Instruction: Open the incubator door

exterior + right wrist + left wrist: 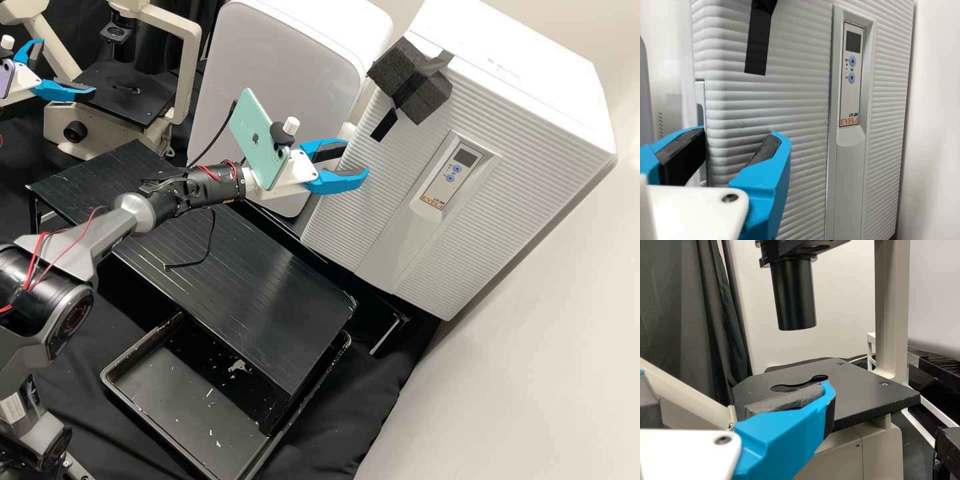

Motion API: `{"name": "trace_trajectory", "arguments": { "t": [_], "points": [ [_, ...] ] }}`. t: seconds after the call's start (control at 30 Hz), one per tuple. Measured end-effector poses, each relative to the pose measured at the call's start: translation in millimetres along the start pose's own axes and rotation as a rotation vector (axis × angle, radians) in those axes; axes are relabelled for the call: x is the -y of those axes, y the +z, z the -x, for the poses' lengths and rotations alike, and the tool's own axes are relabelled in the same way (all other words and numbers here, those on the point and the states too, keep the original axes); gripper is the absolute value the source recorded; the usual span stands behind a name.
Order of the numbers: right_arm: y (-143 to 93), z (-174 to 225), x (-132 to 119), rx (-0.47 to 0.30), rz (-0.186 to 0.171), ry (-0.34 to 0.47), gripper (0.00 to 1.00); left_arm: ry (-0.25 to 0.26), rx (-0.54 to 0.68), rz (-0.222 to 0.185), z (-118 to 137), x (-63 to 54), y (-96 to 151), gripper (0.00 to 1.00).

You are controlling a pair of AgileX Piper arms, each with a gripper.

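Observation:
The handle hollow (700, 102) is in the door's side edge away from the wall, so the ribbed door (400, 192) will swing out toward the wall when I pull it.
The white incubator's ribbed door (347, 220) looks shut, with a control panel (455, 170) on its front. My right gripper (355, 159) is open at the door's left edge in the high view. The right wrist view shows the door (800, 165) with the same open gripper (740, 137), one finger in front of the ribbed face and the other beyond its side edge; I cannot tell whether either touches. My left gripper (67, 67) stands open and empty by the microscope, far from the incubator; in the left wrist view this gripper (737, 397) is before the microscope stage.
Dark foam (413, 80) with a black strap is at the incubator's top front edge. A rounded white appliance (267, 73) stands beside it. The microscope stage (120, 97) is at the back left. A black platform (253, 280) and black tray (180, 400) lie in front.

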Motion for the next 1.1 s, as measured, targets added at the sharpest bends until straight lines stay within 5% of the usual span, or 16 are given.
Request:
{"name": "trace_trajectory", "arguments": {
  "t": [0.73, 1.1],
  "points": [
    [3, 3, -11, -0.008, -0.004, -0.028, 0.0, 0.0, 0.0, 0.0, 0, 0.0, 0, 1.0],
    [12, 18, -36, -0.006, -0.042, -0.041, 0.0, 0.0, 0.0, 0.0, 0, 0.0, 0, 1.0]
  ]
}}
